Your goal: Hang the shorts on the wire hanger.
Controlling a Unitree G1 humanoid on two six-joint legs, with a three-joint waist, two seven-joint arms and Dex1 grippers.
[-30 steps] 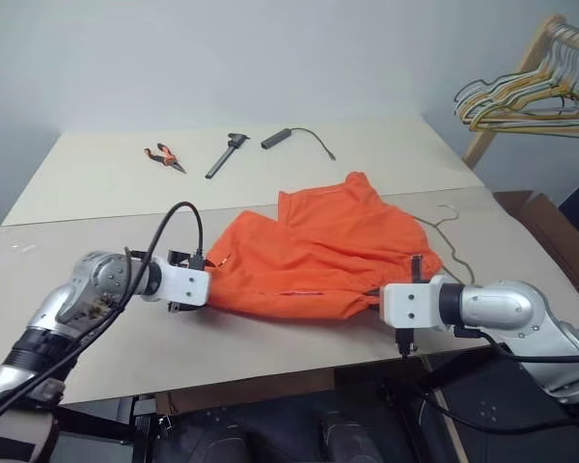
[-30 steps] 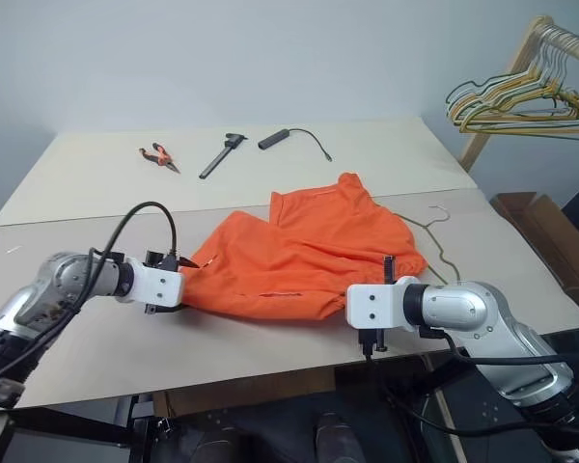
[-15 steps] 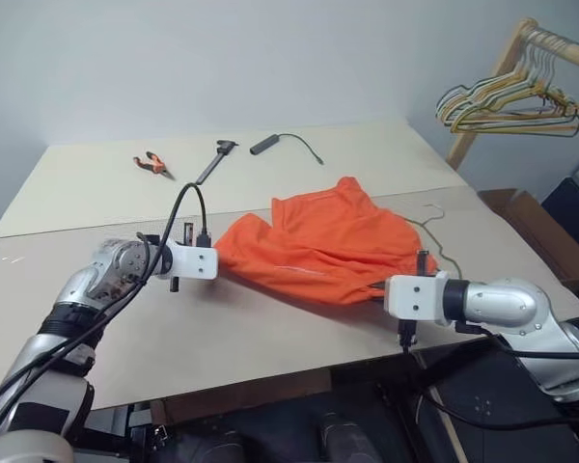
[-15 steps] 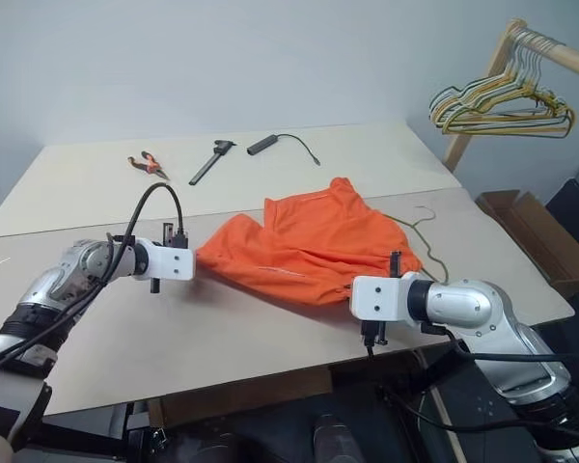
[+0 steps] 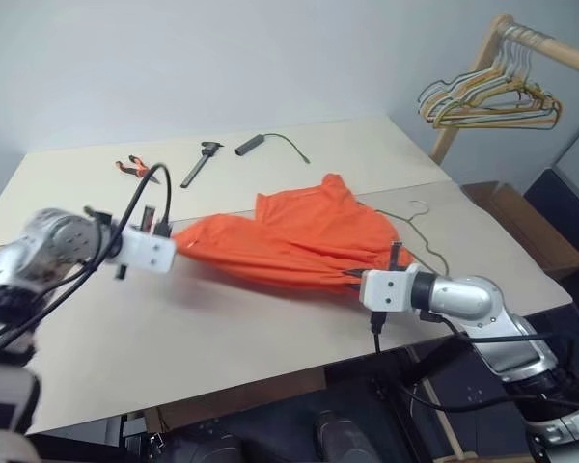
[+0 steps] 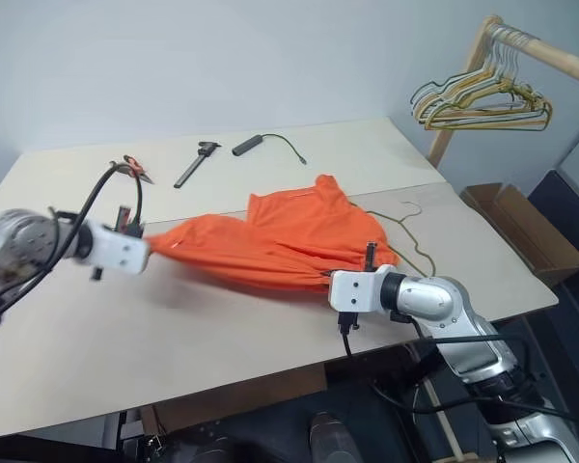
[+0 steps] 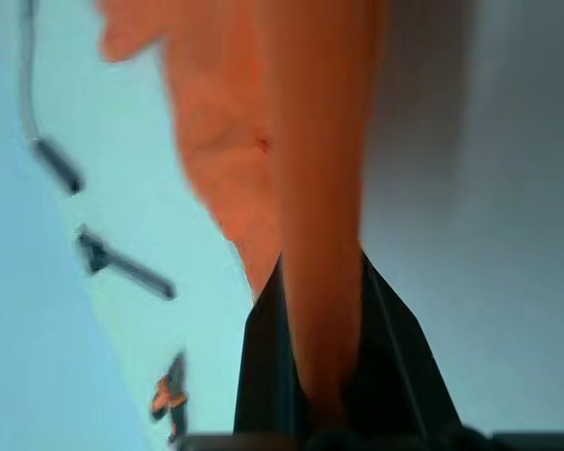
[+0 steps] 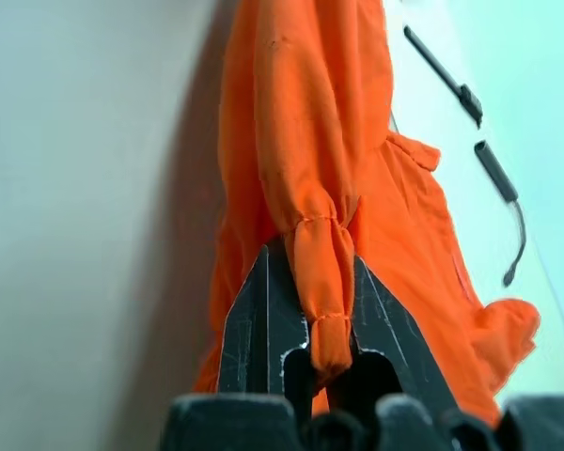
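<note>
My left gripper and my right gripper are to lift the orange shorts because they lie bunched over the wire hanger's end [image 5: 382,222], and then spread the shorts flat beside it [image 5: 234,313].
The orange shorts [image 5: 289,241] are stretched between my two grippers, with the middle sagging onto the table [image 5: 222,328]. My left gripper [image 5: 174,253] is shut on the left end of the fabric, which is raised off the table. In the left wrist view the cloth [image 7: 320,235] runs between the black fingers [image 7: 263,376]. My right gripper [image 5: 352,275] is shut on a gathered edge at the right end, seen bunched [image 8: 320,272] between its fingers [image 8: 254,319]. The wire hanger [image 5: 432,253] lies on the table, partly under the shorts' right side, its hook pointing away.
Orange-handled pliers [image 5: 130,166], a dark caliper-like tool [image 5: 201,161] and a black stick with a cable [image 5: 261,143] lie at the table's far side. A wooden rack with several bunched hangers [image 5: 487,96] stands at the right, with a cardboard box [image 5: 521,217] below it.
My left gripper has shut on the shorts' left end and pulled it left and up, drawing the fabric taut. The right gripper has crept inward, still gripping. The camera has turned right.
</note>
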